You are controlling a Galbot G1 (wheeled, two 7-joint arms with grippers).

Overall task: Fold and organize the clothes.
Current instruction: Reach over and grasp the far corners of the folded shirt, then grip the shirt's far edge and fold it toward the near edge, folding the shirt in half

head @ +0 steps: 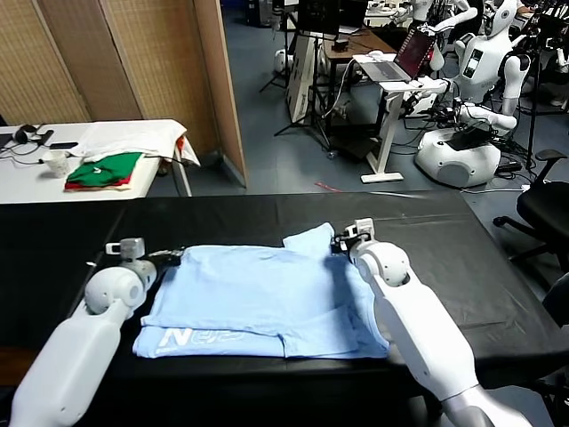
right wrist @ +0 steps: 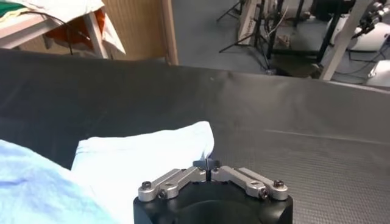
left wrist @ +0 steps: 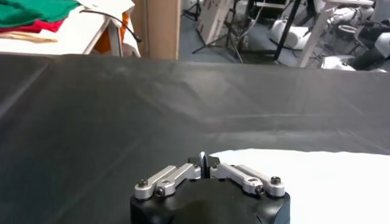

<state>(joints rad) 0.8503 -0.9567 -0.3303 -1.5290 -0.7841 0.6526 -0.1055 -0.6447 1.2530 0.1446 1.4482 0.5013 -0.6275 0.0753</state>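
Note:
The shirt's far edge [head: 188, 253] is pinched in both grippers, so my left gripper keeps pulling it toward the shirt's lettered hem [head: 200, 340] and lets go once the fold lies flat.
The clothes, one pale light-blue T-shirt [head: 258, 298] with white lettering near its front hem, lies spread and partly folded on the black table [head: 53, 240]. My left gripper [head: 171, 259] is at the shirt's far left corner. In the left wrist view the left gripper [left wrist: 204, 161] is shut, with a thin pale sliver of the shirt [left wrist: 304, 179] pinched between its tips. My right gripper [head: 340, 240] is at the far right, beside the sleeve. In the right wrist view it [right wrist: 207, 164] is shut at the corner of the sleeve [right wrist: 146, 158], whose edge runs into its tips.
A white side table [head: 27, 178] at the back left carries folded green and red garments [head: 105, 169]. Beyond the black table are a wooden screen [head: 133, 62], a desk with a laptop [head: 413, 53], and other robots [head: 462, 142]. An office chair [head: 547, 205] stands at the right.

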